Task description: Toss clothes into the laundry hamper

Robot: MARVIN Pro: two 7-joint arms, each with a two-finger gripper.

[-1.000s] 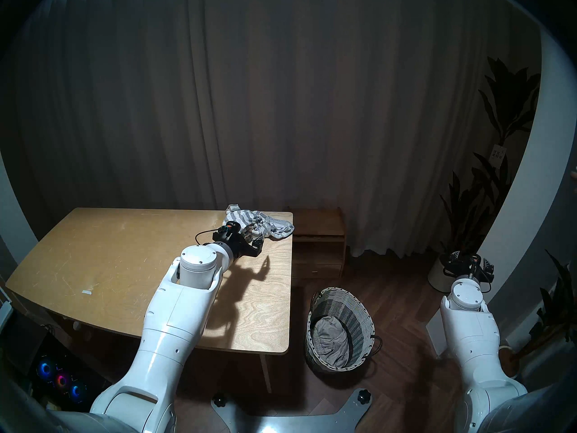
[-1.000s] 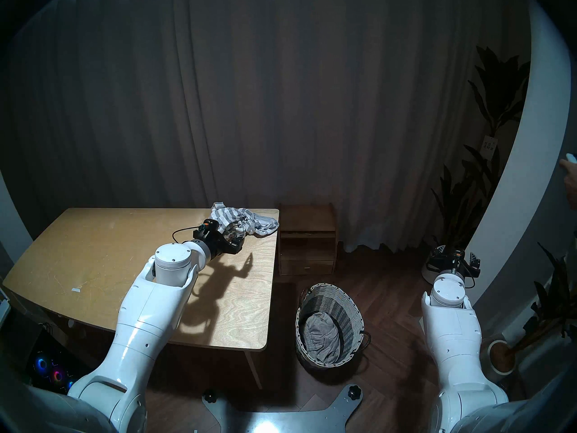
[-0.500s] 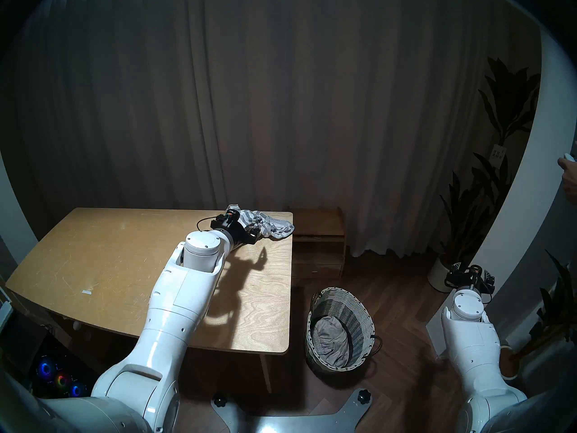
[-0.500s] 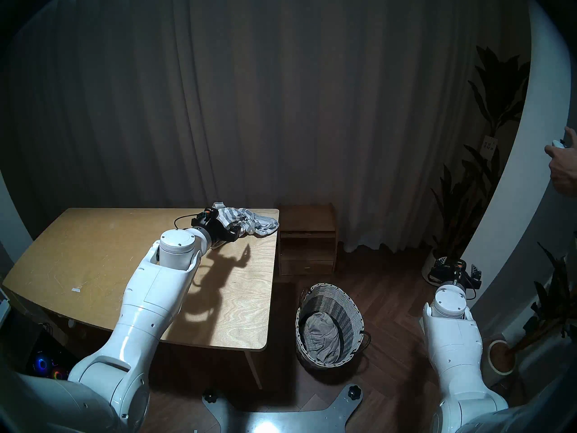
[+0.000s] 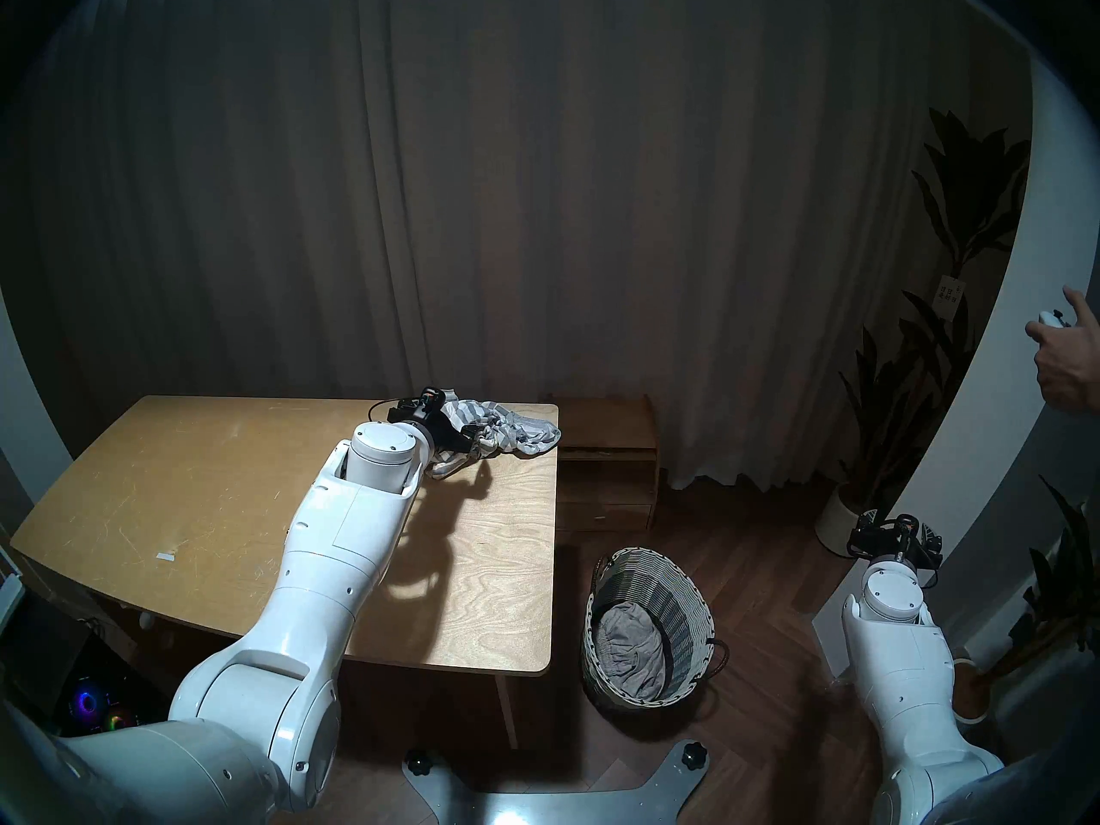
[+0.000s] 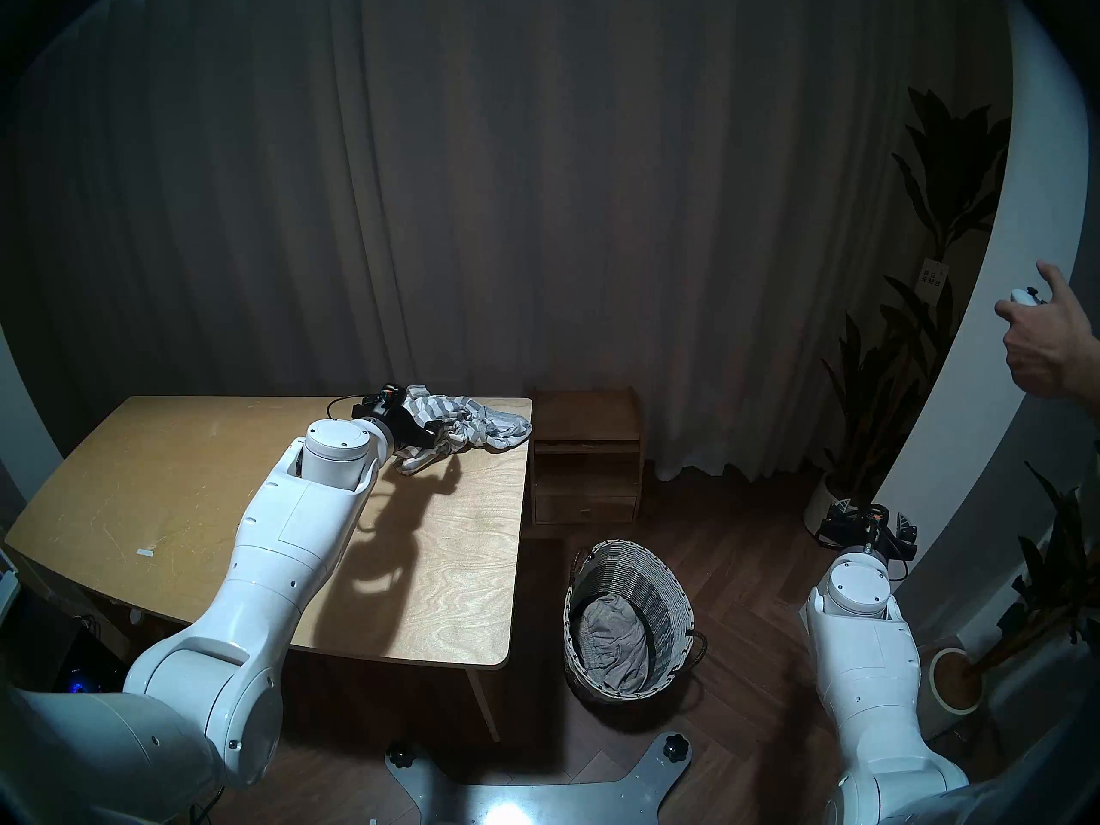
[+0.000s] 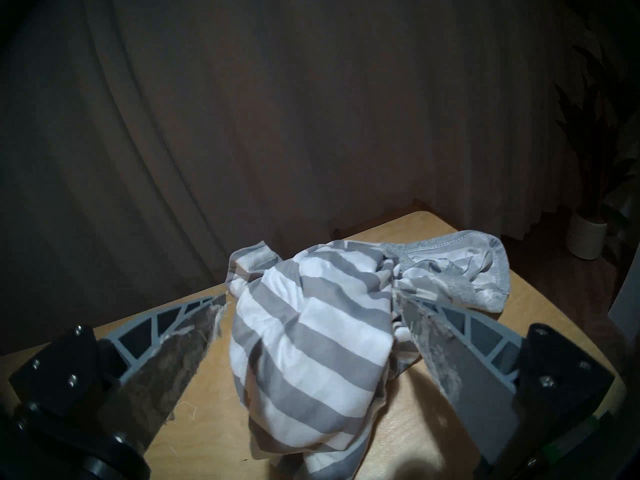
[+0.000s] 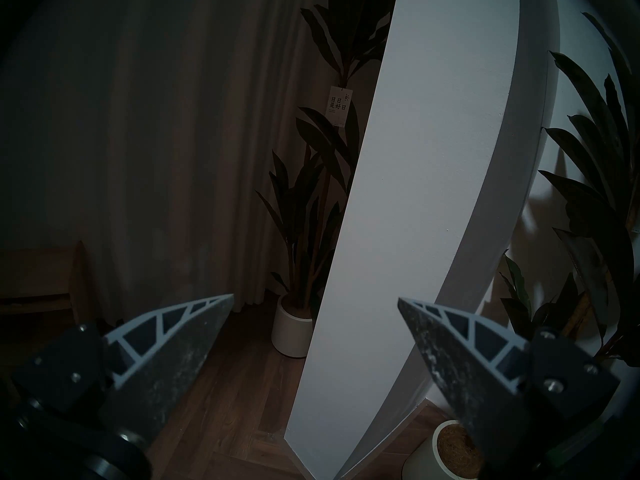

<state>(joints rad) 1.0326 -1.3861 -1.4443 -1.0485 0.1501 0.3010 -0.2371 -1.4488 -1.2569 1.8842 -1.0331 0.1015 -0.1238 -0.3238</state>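
Note:
The grey-and-white striped cloth [image 5: 500,430] lies heaped in rounded folds [image 7: 318,335], so it should remain a puffy heap, with the cloth's far end hanging down, when the robot lifts.
A grey-and-white striped cloth [image 5: 515,431] [image 7: 311,330] lies bunched at the far right corner of the wooden table [image 5: 238,508]. My left gripper [image 5: 469,441] [image 7: 310,297] is open low over the table, with a finger on either side of the cloth and the cloth between them. The woven laundry hamper [image 5: 678,615] [image 6: 661,603] stands on the floor right of the table, tilted, with a grey garment [image 5: 631,651] inside. My right gripper [image 5: 896,525] [image 8: 315,301] hangs open and empty far to the right, facing a white wall.
A low wooden shelf [image 5: 607,460] stands behind the hamper. White plant pots [image 5: 833,520] and tall plants flank the white wall [image 8: 398,226] close to my right gripper. A person's hand with a controller [image 5: 1065,353] is at the right edge.
My left arm has reached forward, and its open gripper now straddles the striped cloth. My right arm has sunk a little. The person's hand has come further into view.

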